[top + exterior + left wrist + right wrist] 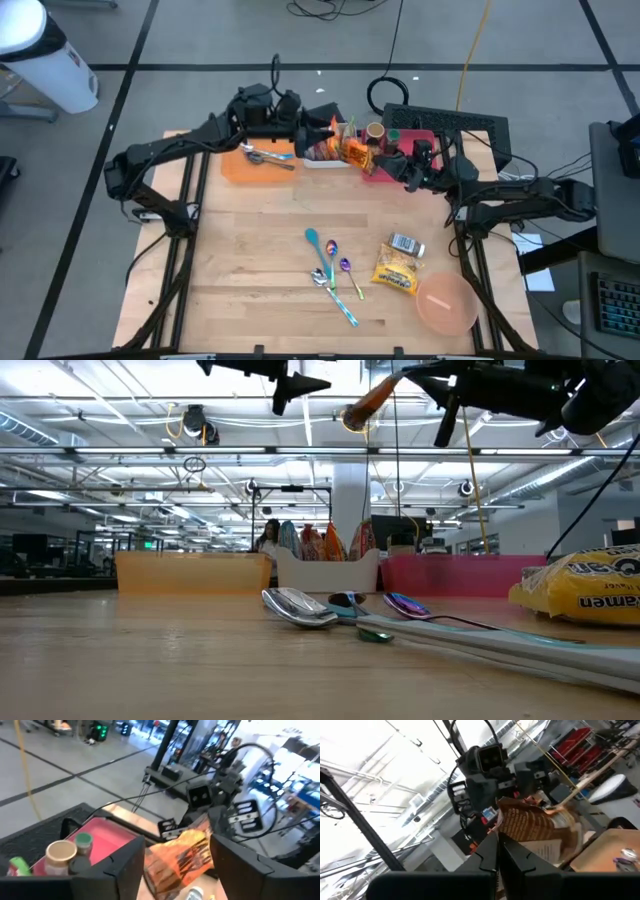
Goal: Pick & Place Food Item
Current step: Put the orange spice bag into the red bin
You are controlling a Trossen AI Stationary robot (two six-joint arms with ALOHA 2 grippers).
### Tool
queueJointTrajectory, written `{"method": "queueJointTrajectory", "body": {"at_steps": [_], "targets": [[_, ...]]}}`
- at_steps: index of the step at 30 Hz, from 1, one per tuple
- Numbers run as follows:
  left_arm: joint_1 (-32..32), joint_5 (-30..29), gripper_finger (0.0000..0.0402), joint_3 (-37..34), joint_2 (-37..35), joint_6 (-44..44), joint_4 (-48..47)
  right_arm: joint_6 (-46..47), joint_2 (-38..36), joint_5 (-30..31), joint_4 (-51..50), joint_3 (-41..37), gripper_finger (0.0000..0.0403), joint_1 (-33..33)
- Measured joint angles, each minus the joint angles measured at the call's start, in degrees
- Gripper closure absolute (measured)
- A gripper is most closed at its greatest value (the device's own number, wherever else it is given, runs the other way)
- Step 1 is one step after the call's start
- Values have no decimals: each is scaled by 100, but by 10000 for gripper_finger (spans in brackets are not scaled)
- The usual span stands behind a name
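The snack bag (357, 154) is already clear of my left gripper's open fingers. My right gripper should move the bag over the pink bin next and then lower it into the pink bin.
An orange-brown snack bag (355, 150) hangs in the air above the bins at the table's far side, between my two grippers. My right gripper (498, 845) is shut on it, reaching in from the right (388, 160). My left gripper (177, 870) comes from the left (333, 135) and is open; its fingers stop just short of the bag (182, 855). They do not touch it. In the low view the bag (365, 405) shows high above the table. My right gripper pinches an edge of the snack bag (504, 831) between its two shut fingers. The fingers come from the table's right side, slanting upward. The bag stands up beyond the fingertips, lifted clear of the bins and the table.
Below the bag stand an orange bin (250, 165) with utensils, a white bin (325, 155) with packets and a pink bin (395, 140) with bottles. Nearer lie several spoons (330, 265), a yellow ramen bag (397, 270), a small bottle (405, 243) and a pink bowl (445, 303).
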Motion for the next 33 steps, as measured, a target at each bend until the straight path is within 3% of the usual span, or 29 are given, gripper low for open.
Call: {"method": "queueJointTrajectory", "body": {"at_steps": [4,7,14,18,26,33], "targets": [[246,562,159,0,0,-282,190,-35,-87,32,-611,42,403,0],[434,1079,158,0,0,-468,241,-67,-157,29,-1654,355,403,0],[820,2064,158,0,-2,-900,246,-1042,-150,-139,-5589,2094,403,-184],[928,2175,158,0,-2,-982,235,-1641,-97,-142,-7257,3124,403,-496],[870,2181,158,0,-2,-843,224,-1790,169,-161,-9258,4524,403,-1465],[829,2192,158,0,-2,-814,219,-2028,807,-1196,-10228,4846,403,-2151]]}}
